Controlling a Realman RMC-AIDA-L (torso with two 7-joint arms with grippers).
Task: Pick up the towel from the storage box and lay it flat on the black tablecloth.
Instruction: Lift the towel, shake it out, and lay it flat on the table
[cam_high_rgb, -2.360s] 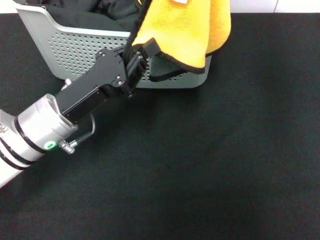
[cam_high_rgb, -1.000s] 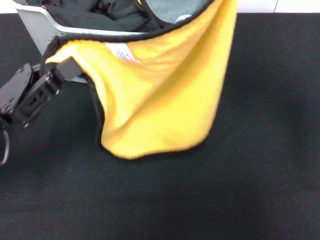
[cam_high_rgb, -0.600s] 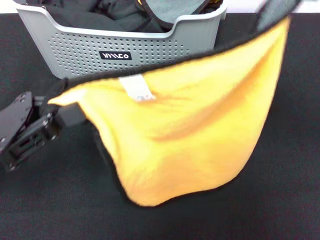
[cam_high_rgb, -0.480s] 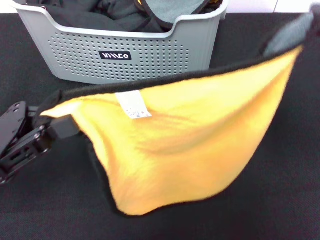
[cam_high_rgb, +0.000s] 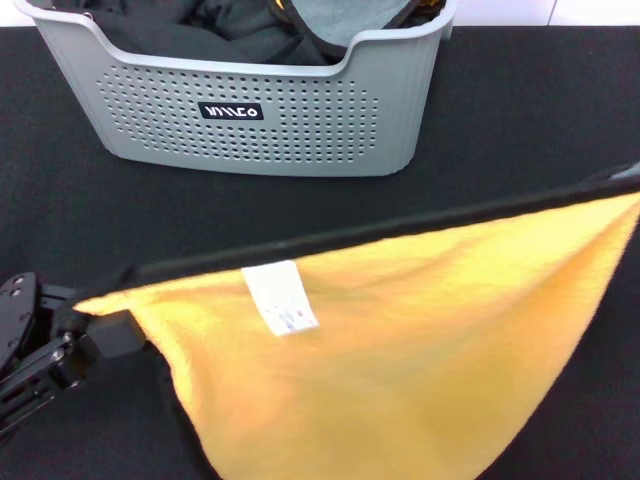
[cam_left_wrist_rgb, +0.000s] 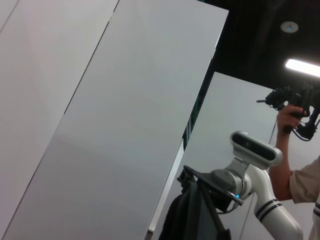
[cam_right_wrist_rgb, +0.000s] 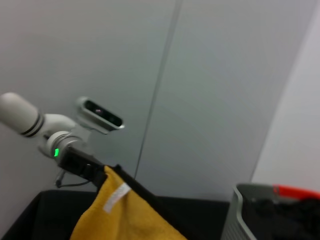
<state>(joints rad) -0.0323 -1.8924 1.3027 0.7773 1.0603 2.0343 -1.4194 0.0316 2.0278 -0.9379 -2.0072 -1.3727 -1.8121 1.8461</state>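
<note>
With the towel's lower part (cam_high_rgb: 365, 425) hanging loose, my left gripper and right gripper should draw its top edge back, then lower it forward onto the black tablecloth (cam_high_rgb: 235, 212).
The yellow-orange towel (cam_high_rgb: 400, 350) hangs stretched in the air in front of the storage box (cam_high_rgb: 300, 120), above the black tablecloth (cam_high_rgb: 500, 110). Its white label (cam_high_rgb: 283, 298) faces up, and its black-edged top runs from lower left to the right edge. My left gripper (cam_high_rgb: 105, 335) is shut on the towel's left corner. The right wrist view also shows that left gripper (cam_right_wrist_rgb: 97, 172) pinching the towel (cam_right_wrist_rgb: 120, 215), with the storage box (cam_right_wrist_rgb: 245, 215) beside it. In the head view my right gripper is out of frame. The left wrist view shows the right gripper (cam_left_wrist_rgb: 192, 182) shut on the towel's dark hanging side (cam_left_wrist_rgb: 192, 215).
Black and grey fabrics (cam_high_rgb: 230, 25) fill the storage box at the back left. A person holding a device (cam_left_wrist_rgb: 295, 112) stands behind my right arm. White wall panels surround the table.
The towel has been carried out of the box and towards me, and is now spread wide between both grippers. My left gripper has moved towards the near left with its corner.
</note>
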